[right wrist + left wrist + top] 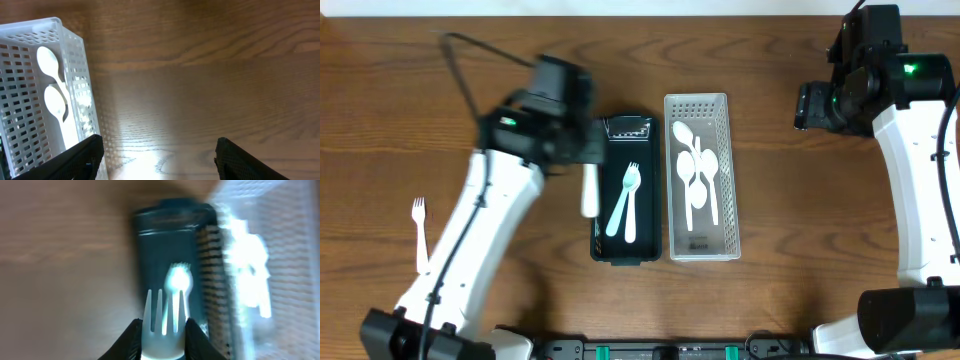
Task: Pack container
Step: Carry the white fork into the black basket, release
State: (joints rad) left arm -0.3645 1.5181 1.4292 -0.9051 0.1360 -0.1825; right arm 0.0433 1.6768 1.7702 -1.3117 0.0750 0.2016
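The held fork lines up with the dark green container's long side, so I go on moving my left gripper over the fork and spoon inside before I release there.
My left gripper is shut on a white plastic fork and holds it over the left edge of the dark green container. In the left wrist view the held fork sits between the jaws, tines pointing at the blurred container. A fork and a spoon lie inside the container, and both show in the left wrist view. A white mesh basket beside it holds white spoons. My right gripper is open and empty, right of the basket.
One more white fork lies on the wooden table at the far left. The right gripper hovers over bare wood next to the basket's spoons. A black cable runs behind the left arm.
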